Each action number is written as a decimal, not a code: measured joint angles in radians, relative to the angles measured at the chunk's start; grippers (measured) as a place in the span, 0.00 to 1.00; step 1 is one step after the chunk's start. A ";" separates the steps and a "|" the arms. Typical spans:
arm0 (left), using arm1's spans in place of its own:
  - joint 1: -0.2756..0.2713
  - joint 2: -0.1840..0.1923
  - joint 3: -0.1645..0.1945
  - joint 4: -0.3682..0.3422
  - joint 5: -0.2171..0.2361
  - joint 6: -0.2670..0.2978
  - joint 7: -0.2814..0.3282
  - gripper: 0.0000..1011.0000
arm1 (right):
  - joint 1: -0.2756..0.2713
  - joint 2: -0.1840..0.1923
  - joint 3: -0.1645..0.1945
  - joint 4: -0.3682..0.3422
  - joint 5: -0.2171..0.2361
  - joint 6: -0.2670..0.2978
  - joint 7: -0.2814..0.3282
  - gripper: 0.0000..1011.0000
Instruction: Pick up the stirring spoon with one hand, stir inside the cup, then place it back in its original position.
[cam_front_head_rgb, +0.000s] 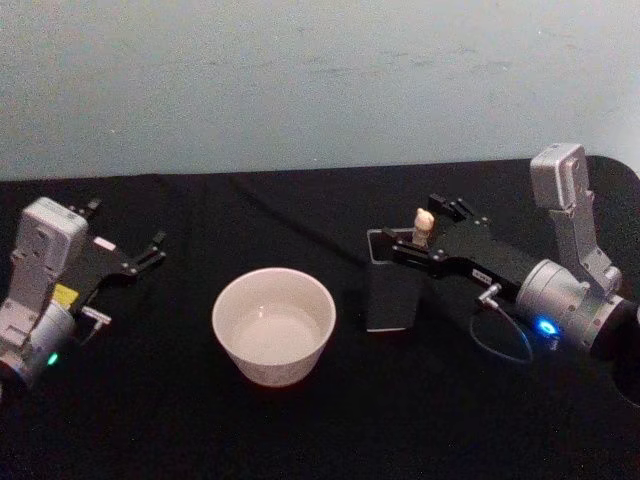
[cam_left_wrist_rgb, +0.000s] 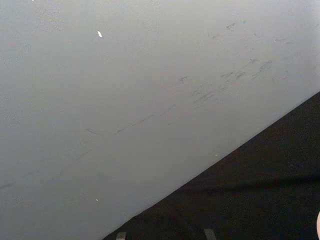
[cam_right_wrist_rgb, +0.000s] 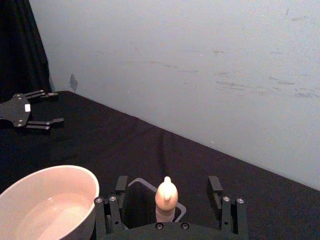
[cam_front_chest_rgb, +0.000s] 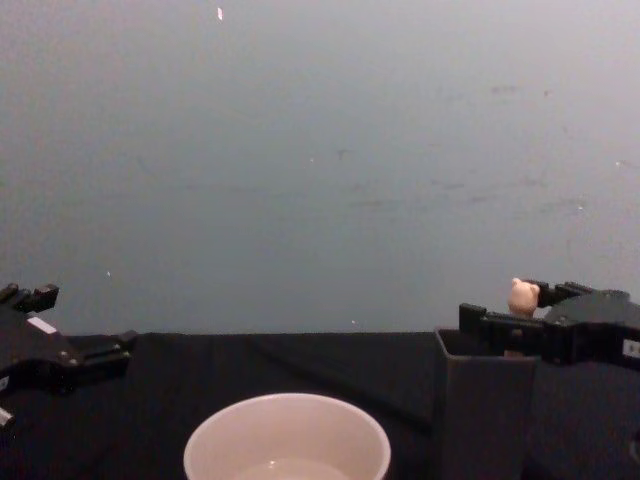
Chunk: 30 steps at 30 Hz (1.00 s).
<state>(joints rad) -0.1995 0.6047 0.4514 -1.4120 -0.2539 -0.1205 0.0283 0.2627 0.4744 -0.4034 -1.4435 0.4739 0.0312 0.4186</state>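
Note:
The holder's opening (cam_front_chest_rgb: 468, 345) is far wider than the stirring spoon's handle (cam_front_chest_rgb: 523, 298), so as I lift, the stirring spoon will slip out bowl last and leave the holder standing.
The stirring spoon (cam_front_head_rgb: 423, 224) stands upright in the dark grey square holder (cam_front_head_rgb: 390, 292), with its cream bear head (cam_right_wrist_rgb: 166, 194) poking above the rim. My right gripper (cam_front_head_rgb: 425, 232) is open at the holder's top. Its fingers (cam_right_wrist_rgb: 215, 187) straddle the spoon's handle with a gap on each side. From the chest, the bear head (cam_front_chest_rgb: 522, 296) sits between the right gripper's (cam_front_chest_rgb: 518, 308) fingers above the holder (cam_front_chest_rgb: 485, 410). The off-white cup (cam_front_head_rgb: 273, 325) stands left of the holder and holds clear liquid. My left gripper (cam_front_head_rgb: 125, 230) rests open at the table's left, away from both.
A black cloth covers the table (cam_front_head_rgb: 320, 430), which ends at a pale wall (cam_front_head_rgb: 320, 80) behind. A blue cable loop (cam_front_head_rgb: 500, 340) lies by the right wrist. Bare cloth lies between the cup (cam_front_chest_rgb: 287, 440) and the left gripper (cam_front_chest_rgb: 65, 335).

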 joint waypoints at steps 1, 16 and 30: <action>0.000 0.000 0.000 0.000 0.000 0.000 0.000 0.99 | 0.000 0.000 0.000 0.000 0.000 0.000 0.000 0.99; 0.000 0.000 0.000 0.000 0.000 0.000 0.000 0.99 | -0.003 0.002 0.000 -0.003 0.003 -0.002 -0.001 0.68; 0.000 0.000 0.000 0.000 0.000 0.000 0.000 0.99 | -0.004 0.004 0.000 -0.005 0.004 -0.003 -0.001 0.27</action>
<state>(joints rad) -0.1995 0.6047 0.4513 -1.4120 -0.2539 -0.1205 0.0283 0.2586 0.4780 -0.4032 -1.4480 0.4780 0.0278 0.4172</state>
